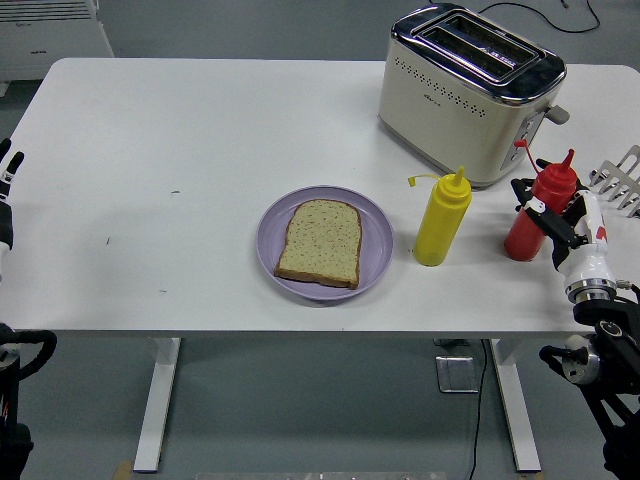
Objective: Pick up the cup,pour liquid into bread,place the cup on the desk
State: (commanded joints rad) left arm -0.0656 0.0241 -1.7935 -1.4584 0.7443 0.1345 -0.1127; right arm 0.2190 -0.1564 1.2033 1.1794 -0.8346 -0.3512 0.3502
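Note:
I expect the red squeeze bottle's cap (521, 143) to stay attached and tip along when I tilt the bottle, because the cap sticks out on its thin strap (531, 160).
No cup shows. A red squeeze bottle (522, 238) stands upright at the table's right, and a yellow squeeze bottle (441, 225) stands to its left. A slice of bread (320, 243) lies on a purple plate (377, 240) at the centre front. My right hand (545, 215) is at the red bottle's right side. Its dark fingers (531, 205) are at the bottle's upper body, but how far they are closed on it isn't clear. My left hand (8, 172) rests at the left edge with its fingers relaxed.
A cream and chrome toaster (465, 95) stands behind the bottles at the back right. A metal rack (622, 178) pokes in at the right edge. The table's near edge runs just below the plate.

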